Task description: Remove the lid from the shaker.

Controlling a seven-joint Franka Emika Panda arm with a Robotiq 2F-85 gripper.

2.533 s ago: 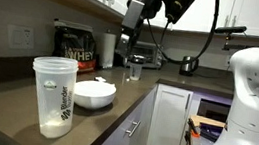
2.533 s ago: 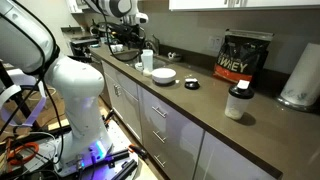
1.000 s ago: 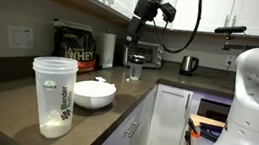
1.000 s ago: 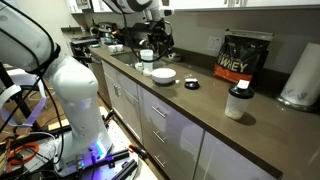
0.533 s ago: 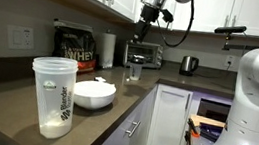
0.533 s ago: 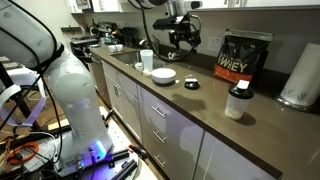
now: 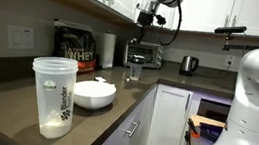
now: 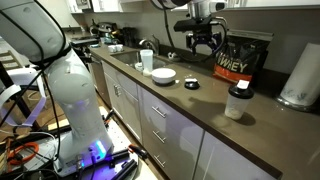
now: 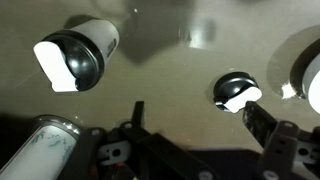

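Next, my gripper moves from its spot near the loose dark lid on the counter to above the shaker's black lid, since the tall shaker stands toward the paper towel roll.
The shaker is a tall pale vessel with a black lid, standing on the dark counter; it also shows in an exterior view. Its lid is a small round dark cap, sitting on the shaker. My gripper is open and empty, high above the counter. A loose dark lid lies just beyond the tip of one of its fingers. The gripper hangs under the cabinets in both exterior views. I can make out the shaker beyond the bowl in the exterior view from the counter's end.
A tall protein bottle with white powder stands nearby. A white bowl stands further along. A whey bag and paper towel roll stand by the wall.
My gripper has travelled along the counter, past the bowl to near the loose dark lid, near the whey bag. Nothing on the counter has moved.
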